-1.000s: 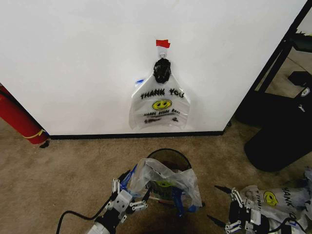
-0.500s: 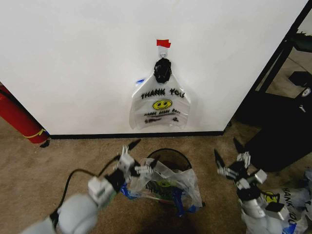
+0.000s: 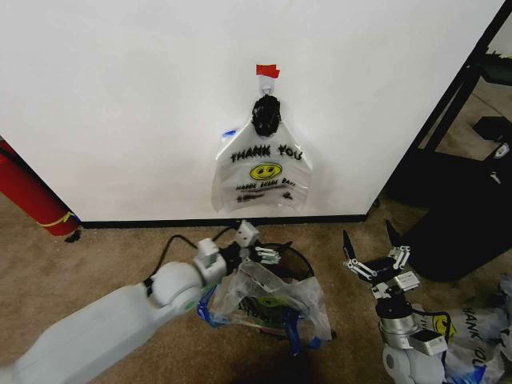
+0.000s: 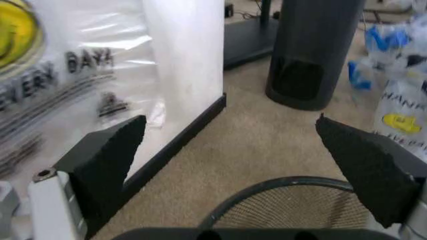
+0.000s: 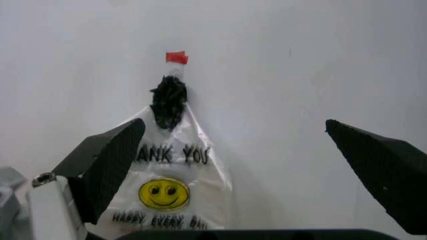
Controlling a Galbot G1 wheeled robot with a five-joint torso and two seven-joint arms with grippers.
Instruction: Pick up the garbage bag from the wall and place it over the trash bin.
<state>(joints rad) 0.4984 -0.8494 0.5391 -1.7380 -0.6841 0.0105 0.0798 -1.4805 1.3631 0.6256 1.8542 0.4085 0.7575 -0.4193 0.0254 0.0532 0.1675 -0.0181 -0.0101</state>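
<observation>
I expect the draped bag (image 3: 305, 296) to turn around with the bin when I pull the bin's far rim, because this other bag hangs over the trash bin's near side (image 3: 270, 318).
The garbage bag (image 3: 262, 172) hangs on the white wall (image 3: 120, 104) from a dark knot under a red tape strip (image 3: 267, 70); its "THANK YOU" print and yellow smiley face me. The black mesh trash bin (image 3: 298, 258) stands on the carpet below it, with another such bag (image 3: 272, 300) draped over its near side. My left gripper (image 3: 264, 254) is open above the bin's far rim (image 4: 280, 187), a little short of the hanging bag (image 4: 60, 75). My right gripper (image 3: 372, 252) is open to the right of the bin and points at the hanging bag (image 5: 170, 175).
A red cylinder (image 3: 32, 196) leans at the wall's left end. Black furniture (image 3: 464, 208) stands at the right. More printed bags (image 3: 460, 328) lie on the carpet at the lower right. A black baseboard (image 3: 160, 224) runs along the wall's foot.
Both arms have come up from the lower edge toward the wall. The left gripper went forward over the bin's rim; the right gripper rose beside the bin.
</observation>
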